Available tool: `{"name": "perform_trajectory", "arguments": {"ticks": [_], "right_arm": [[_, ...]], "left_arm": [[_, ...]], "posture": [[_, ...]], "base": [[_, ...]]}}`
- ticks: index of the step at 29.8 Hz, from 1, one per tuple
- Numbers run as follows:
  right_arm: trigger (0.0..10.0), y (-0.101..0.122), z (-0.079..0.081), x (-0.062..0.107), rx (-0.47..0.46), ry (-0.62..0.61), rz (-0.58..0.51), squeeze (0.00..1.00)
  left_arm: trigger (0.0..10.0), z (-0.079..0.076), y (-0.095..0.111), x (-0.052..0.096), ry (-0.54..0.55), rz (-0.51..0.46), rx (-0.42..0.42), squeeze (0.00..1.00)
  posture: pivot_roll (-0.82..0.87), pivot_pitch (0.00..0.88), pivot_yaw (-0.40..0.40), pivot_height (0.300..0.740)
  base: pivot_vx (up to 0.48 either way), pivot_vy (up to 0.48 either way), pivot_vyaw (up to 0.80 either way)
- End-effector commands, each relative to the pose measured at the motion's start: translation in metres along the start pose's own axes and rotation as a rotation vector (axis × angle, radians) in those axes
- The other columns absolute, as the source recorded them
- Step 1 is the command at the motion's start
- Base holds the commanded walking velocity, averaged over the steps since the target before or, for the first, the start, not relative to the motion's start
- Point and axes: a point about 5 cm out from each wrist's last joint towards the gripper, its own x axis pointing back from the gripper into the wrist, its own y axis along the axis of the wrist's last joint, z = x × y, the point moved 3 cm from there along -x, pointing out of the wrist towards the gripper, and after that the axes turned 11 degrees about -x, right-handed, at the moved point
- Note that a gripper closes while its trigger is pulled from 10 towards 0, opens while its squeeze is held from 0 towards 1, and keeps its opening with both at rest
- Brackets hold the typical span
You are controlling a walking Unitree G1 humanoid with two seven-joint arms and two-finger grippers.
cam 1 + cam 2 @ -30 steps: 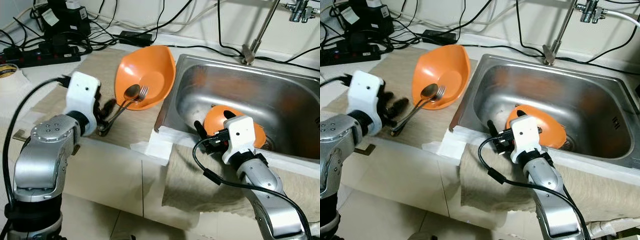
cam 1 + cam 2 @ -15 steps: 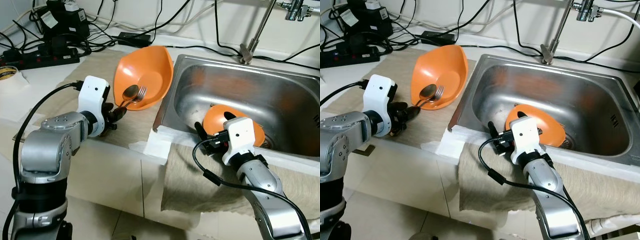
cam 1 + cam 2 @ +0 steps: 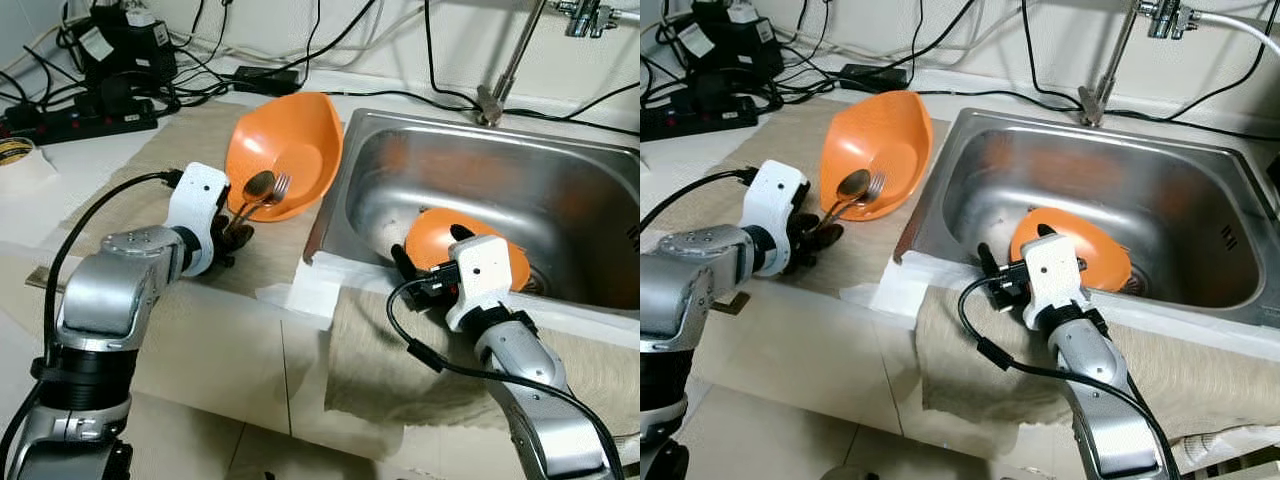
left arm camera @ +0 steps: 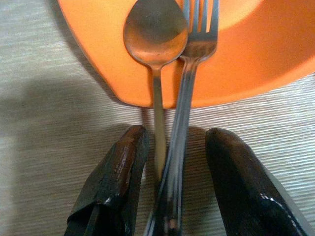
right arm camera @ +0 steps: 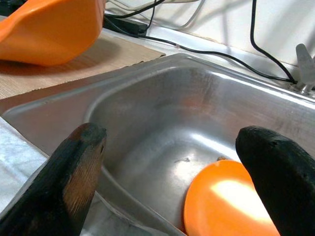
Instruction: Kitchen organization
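Note:
The orange bowl [image 3: 290, 145] is tipped down under the spoon and fork handles [image 3: 243, 213], so the bowl will rock back to level when I lift the handles away.
An orange bowl [image 3: 290, 140] lies tilted on the beige mat left of the sink. A spoon [image 4: 154, 34] and a fork [image 4: 199, 29] rest with their heads in it, and their handles stick out toward me over the mat. My left gripper [image 3: 232, 226] is low on the mat at those handles. It is open, with one finger on each side of both handles [image 4: 177, 140]. A second orange bowl [image 3: 435, 238] lies in the steel sink [image 3: 570, 200]. My right gripper [image 3: 427, 256] hovers open at the sink's front rim, just before that bowl, with nothing between its fingers.
A power strip [image 3: 80, 112] and tangled cables crowd the back left, and a tape roll [image 3: 12, 150] sits at the far left. The faucet [image 3: 505, 65] rises behind the sink. A white paper towel [image 3: 300, 290] and a beige cloth [image 3: 400, 360] hang over the counter's front edge.
My left gripper has come down and moved right toward the bowl, so its fingers now straddle the spoon and fork handles. The right arm has stayed put.

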Motion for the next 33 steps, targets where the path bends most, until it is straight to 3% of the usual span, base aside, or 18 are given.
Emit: {"name": "perform_trajectory", "arguments": {"ticks": [1,4,5,6,7,21,33], "right_arm": [[10.0,0.005,-0.004,0.003,0.016,-0.022,-0.018,0.00],[10.0,0.005,-0.005,0.003,0.017,-0.024,-0.018,0.00],[10.0,0.005,-0.005,0.003,0.018,-0.026,-0.018,0.00],[10.0,0.005,-0.005,0.003,0.018,-0.027,-0.019,0.00],[10.0,0.005,-0.005,0.003,0.017,-0.029,-0.019,0.00],[10.0,0.004,-0.004,0.004,0.014,-0.037,-0.016,0.00],[10.0,0.002,-0.004,0.004,0.015,-0.036,-0.008,0.00]], "left_arm": [[10.0,0.001,0.007,-0.001,0.000,-0.017,-0.032,0.00],[10.0,0.001,0.007,-0.002,-0.004,-0.014,-0.042,0.00],[4.8,0.000,0.006,-0.003,-0.010,-0.012,-0.050,0.00],[2.9,-0.001,0.006,-0.004,-0.015,-0.011,-0.052,0.00],[0.0,-0.002,0.005,-0.004,-0.023,-0.011,-0.053,0.00],[0.0,0.001,0.000,-0.011,-0.034,-0.002,-0.053,0.00],[0.0,0.028,0.027,-0.003,0.098,-0.132,-0.095,0.00]], "posture": [[0.06,0.000,0.020,0.736],[0.05,0.000,0.021,0.736],[0.05,0.000,0.022,0.736],[0.05,0.000,0.022,0.736],[0.05,0.000,0.022,0.736],[0.05,0.000,0.029,0.736],[0.05,0.000,0.028,0.736]], "base": [[0.000,0.000,0.00],[0.000,0.000,0.00],[0.000,0.000,0.00],[0.000,0.000,0.00],[0.000,0.000,0.00],[0.000,0.000,0.00],[0.000,0.000,0.00]]}}
